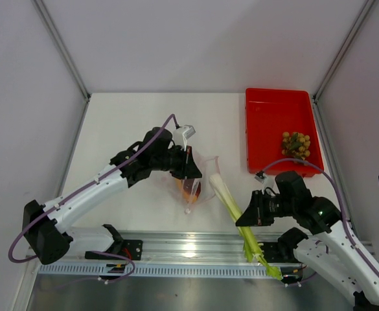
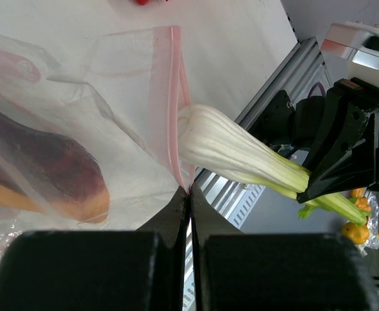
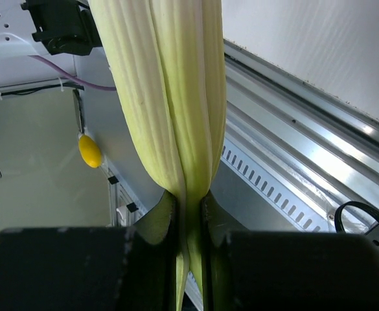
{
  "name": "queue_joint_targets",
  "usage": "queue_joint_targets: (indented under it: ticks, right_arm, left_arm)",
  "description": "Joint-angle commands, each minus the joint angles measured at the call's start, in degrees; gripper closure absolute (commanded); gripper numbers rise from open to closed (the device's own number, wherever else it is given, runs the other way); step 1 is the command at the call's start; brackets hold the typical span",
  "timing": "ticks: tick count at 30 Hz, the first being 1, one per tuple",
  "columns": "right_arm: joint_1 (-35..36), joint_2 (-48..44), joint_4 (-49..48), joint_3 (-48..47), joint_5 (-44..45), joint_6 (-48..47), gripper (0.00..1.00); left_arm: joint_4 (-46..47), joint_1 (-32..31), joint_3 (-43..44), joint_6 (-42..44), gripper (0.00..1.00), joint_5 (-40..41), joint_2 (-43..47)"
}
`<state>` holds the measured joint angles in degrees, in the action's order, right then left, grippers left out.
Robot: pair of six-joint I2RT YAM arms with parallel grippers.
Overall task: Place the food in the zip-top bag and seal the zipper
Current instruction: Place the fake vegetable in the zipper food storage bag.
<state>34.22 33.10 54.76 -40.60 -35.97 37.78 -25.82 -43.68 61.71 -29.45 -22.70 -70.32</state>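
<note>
The celery's white end [image 1: 217,184] is pointing into the bag's opening. My right gripper goes on pushing it in until its fingers get to the pink zipper edge [image 1: 214,160], and then let go.
My left gripper [image 1: 189,170] [image 2: 190,192] is shut on the pink zipper edge [image 2: 173,97] of the clear zip-top bag [image 1: 201,183], holding its mouth up. The orange-skinned dark-red wedge [image 1: 189,188] [image 2: 43,172] lies inside the bag. My right gripper [image 1: 244,218] [image 3: 189,197] is shut on the celery. Its white end [image 2: 205,129] is at the bag's mouth and its green end hangs over the front rail. The grapes [image 1: 296,144] lie in the red tray [image 1: 273,120]. The slider tab does not show.
The red tray stands at the back right of the white table. The aluminium rail [image 1: 195,249] runs along the near edge under the celery. White walls with metal posts enclose the table on three sides.
</note>
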Motion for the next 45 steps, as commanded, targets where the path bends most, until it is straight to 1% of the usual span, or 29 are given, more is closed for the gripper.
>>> queue_joint_targets:
  ticks: [1, 6, 13, 18, 24, 25, 28, 30, 32, 34, 37, 39, 40, 43, 45]
  right_arm:
    - [1.2, 1.4, -5.1, -0.4, 0.6, 2.1, 1.00]
    - [4.6, 4.4, -9.9, -0.3, 0.3, 4.0, 1.00]
    - [8.1, 12.4, -17.2, -2.7, 0.4, 8.9, 1.00]
    - [8.1, 16.6, -21.4, -5.9, 0.5, 12.7, 1.00]
    - [8.1, 20.8, -30.6, -7.7, 2.2, 20.0, 1.00]
    - [8.1, 21.4, -33.5, -7.7, 2.5, 20.9, 1.00]
    - [8.1, 24.6, -37.0, -8.0, 3.9, 22.1, 1.00]
    - [8.2, 28.1, -38.7, -9.2, 4.1, 21.4, 1.00]
    - [8.3, 30.2, -38.0, -10.8, 6.9, 19.4, 1.00]
    - [8.3, 32.6, -36.7, -12.7, 10.8, 15.8, 1.00]
    - [8.3, 36.0, -36.5, -13.9, 14.2, 10.9, 0.99]
    - [8.3, 37.7, -37.4, -14.1, 14.5, 8.3, 0.98]
    - [8.3, 39.3, -37.4, -14.1, 15.2, 5.5, 0.98]
    - [8.4, 40.7, -38.0, -13.8, 17.9, 1.6, 0.97]
    - [8.3, 40.7, -40.8, -12.3, 19.8, -0.4, 0.96]
  left_arm:
    - [1.9, 0.4, 0.4, 0.3, 1.00, -1.6, 1.7]
    - [3.9, 0.3, -0.5, 0.1, 1.00, -3.6, 1.2]
    - [5.7, -0.7, -2.2, 0.3, 0.99, -4.6, 1.3]
    - [7.2, -1.8, -3.9, 0.1, 0.99, -4.9, 1.9]
    - [9.0, -3.0, -5.5, -1.2, 0.99, -5.1, 2.9]
    - [9.2, -3.2, -5.6, -1.4, 0.99, -5.2, 3.1]
    - [9.0, -3.4, -5.2, -1.6, 0.99, -5.4, 3.7]
    - [9.0, -3.7, -5.3, -1.7, 0.99, -5.7, 4.1]
    - [9.0, -3.9, -5.5, -2.1, 0.99, -5.9, 4.4]
    - [9.0, -4.2, -5.7, -2.4, 0.99, -6.0, 4.9]
    - [8.5, -4.5, -6.2, -2.7, 0.99, -6.3, 5.7]
    - [7.7, -4.5, -6.3, -2.8, 0.99, -6.4, 6.2]
    - [7.4, -4.6, -5.8, -2.7, 0.99, -6.4, 6.5]
    - [6.3, -4.7, -6.2, -2.8, 0.99, -6.5, 7.8]
    - [6.4, -4.7, -6.7, -3.3, 0.99, -6.6, 8.4]
